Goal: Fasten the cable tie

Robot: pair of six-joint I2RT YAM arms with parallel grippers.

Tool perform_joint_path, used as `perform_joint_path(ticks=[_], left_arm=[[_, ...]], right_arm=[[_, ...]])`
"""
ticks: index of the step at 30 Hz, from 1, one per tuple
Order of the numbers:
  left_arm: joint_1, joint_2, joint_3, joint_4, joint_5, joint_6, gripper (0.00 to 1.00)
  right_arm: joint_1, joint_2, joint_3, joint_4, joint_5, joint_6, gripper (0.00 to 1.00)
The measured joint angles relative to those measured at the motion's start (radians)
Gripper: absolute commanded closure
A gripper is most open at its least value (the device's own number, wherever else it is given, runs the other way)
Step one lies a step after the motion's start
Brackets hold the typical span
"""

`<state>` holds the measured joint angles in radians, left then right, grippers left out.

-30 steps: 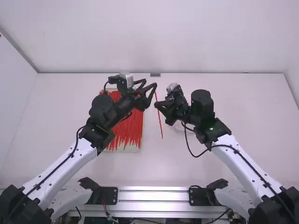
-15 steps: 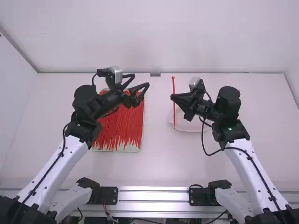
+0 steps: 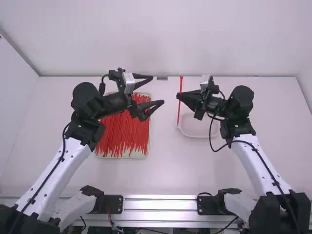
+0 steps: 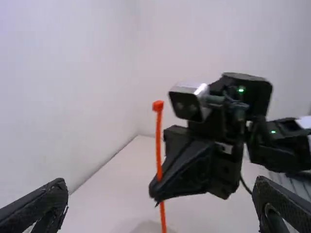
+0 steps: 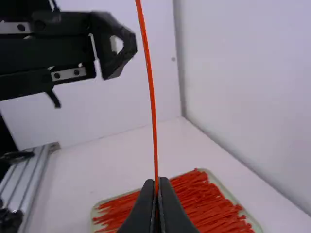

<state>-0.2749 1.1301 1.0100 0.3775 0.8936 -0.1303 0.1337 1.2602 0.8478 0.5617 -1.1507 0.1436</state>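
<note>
I expect the cable tie [image 3: 180,87] to stay nearly straight when my left gripper takes it from my right gripper, because the strap is stiff enough to stand upright where it is held.
A single red cable tie [image 3: 180,100] stands upright in the air, its square head [image 4: 158,106] at the far end. My right gripper [image 3: 180,98] is shut on its middle, raised above the table right of centre; the thin strap [image 5: 148,92] runs out from between the closed fingers. My left gripper [image 3: 153,90] hangs open a short way left of the tie, not touching it, its fingers [image 3: 151,108] spread wide and pointing at the right gripper [image 4: 160,187]. Nothing is between the left fingers.
A tray [image 3: 140,155] holding a heap of dozens of red cable ties [image 3: 122,129] lies on the table under the left arm. A clear round dish [image 3: 195,132] sits under the right gripper. The back wall runs just behind both grippers.
The right gripper swung the tie from a slanted pose near the table centre up to upright, farther right. The left gripper rose a little, turned toward the tie and opened wider.
</note>
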Motion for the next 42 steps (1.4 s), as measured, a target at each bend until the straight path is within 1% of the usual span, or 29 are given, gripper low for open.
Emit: perform_joint_path(ticks=[4, 8, 9, 11, 12, 13, 14, 15, 16, 18, 20, 21, 22, 25, 28, 31, 32, 34, 37, 38, 39, 40, 41, 42], left_arm=[[0.001, 0.047, 0.000, 0.062, 0.079, 0.000, 0.01], [0.001, 0.072, 0.000, 0.068, 0.109, 0.000, 0.00], [0.001, 0.073, 0.000, 0.069, 0.110, 0.000, 0.02], [0.001, 0.075, 0.000, 0.084, 0.114, -0.002, 0.09], [0.003, 0.075, 0.000, 0.106, 0.119, -0.010, 0.16], [0.004, 0.075, 0.000, 0.113, 0.120, -0.011, 0.17], [0.004, 0.075, 0.000, 0.122, 0.121, -0.019, 0.24], [0.004, 0.075, 0.000, 0.128, 0.120, -0.027, 0.34], [0.004, 0.075, 0.000, 0.128, 0.121, -0.032, 0.38], [0.004, 0.075, 0.000, 0.127, 0.121, -0.038, 0.37], [0.007, 0.075, 0.000, 0.124, 0.130, -0.046, 0.32], [0.011, 0.075, 0.000, 0.123, 0.142, -0.047, 0.27], [0.016, 0.075, 0.000, 0.123, 0.152, -0.051, 0.25], [0.021, 0.075, 0.000, 0.119, 0.173, -0.056, 0.25], [0.021, 0.075, 0.000, 0.106, 0.188, -0.057, 0.30], [0.021, 0.075, 0.000, 0.089, 0.196, -0.056, 0.41], [0.021, 0.075, 0.000, 0.088, 0.196, -0.056, 0.43], [0.021, 0.075, 0.000, 0.072, 0.197, -0.059, 0.53], [0.021, 0.075, 0.000, 0.055, 0.199, -0.061, 0.63], [0.020, 0.075, 0.000, 0.049, 0.199, -0.061, 0.70], [0.021, 0.075, 0.000, 0.045, 0.199, -0.064, 0.73], [0.021, 0.075, 0.000, 0.045, 0.199, -0.064, 0.75], [0.021, 0.075, 0.000, 0.043, 0.199, -0.069, 0.82], [0.021, 0.075, 0.000, 0.043, 0.199, -0.076, 0.87]], right_arm=[[0.030, 0.028, 0.000, 0.035, -0.028, 0.038, 1.00], [0.056, 0.031, 0.000, 0.032, -0.045, 0.052, 1.00], [0.061, 0.031, 0.000, 0.031, -0.047, 0.051, 1.00], [0.072, 0.031, 0.000, 0.027, -0.049, 0.056, 1.00], [0.080, 0.031, 0.000, 0.025, -0.050, 0.058, 1.00], [0.084, 0.031, 0.000, 0.024, -0.050, 0.056, 1.00], [0.090, 0.031, 0.000, 0.021, -0.052, 0.059, 1.00], [0.097, 0.031, 0.000, 0.016, -0.051, 0.056, 1.00], [0.105, 0.031, 0.000, 0.007, -0.053, 0.051, 1.00], [0.115, 0.031, 0.000, 0.000, -0.051, 0.047, 1.00], [0.127, 0.031, 0.000, -0.002, -0.051, 0.040, 1.00], [0.136, 0.031, 0.000, -0.003, -0.052, 0.038, 1.00], [0.143, 0.031, 0.000, -0.003, -0.053, 0.036, 1.00], [0.156, 0.031, 0.000, -0.003, -0.055, 0.035, 1.00], [0.161, 0.031, 0.000, -0.003, -0.055, 0.034, 1.00], [0.161, 0.031, 0.000, -0.002, -0.056, 0.035, 1.00], [0.161, 0.031, 0.000, -0.003, -0.055, 0.034, 1.00], [0.171, 0.031, 0.000, -0.003, -0.054, 0.037, 1.00], [0.192, 0.031, 0.000, -0.002, -0.054, 0.036, 1.00], [0.200, 0.031, 0.000, -0.001, -0.053, 0.035, 1.00], [0.207, 0.031, 0.000, 0.002, -0.053, 0.035, 1.00], [0.207, 0.031, 0.000, 0.002, -0.056, 0.036, 1.00], [0.213, 0.031, 0.000, 0.004, -0.057, 0.038, 1.00], [0.214, 0.031, 0.000, 0.005, -0.056, 0.039, 1.00]])
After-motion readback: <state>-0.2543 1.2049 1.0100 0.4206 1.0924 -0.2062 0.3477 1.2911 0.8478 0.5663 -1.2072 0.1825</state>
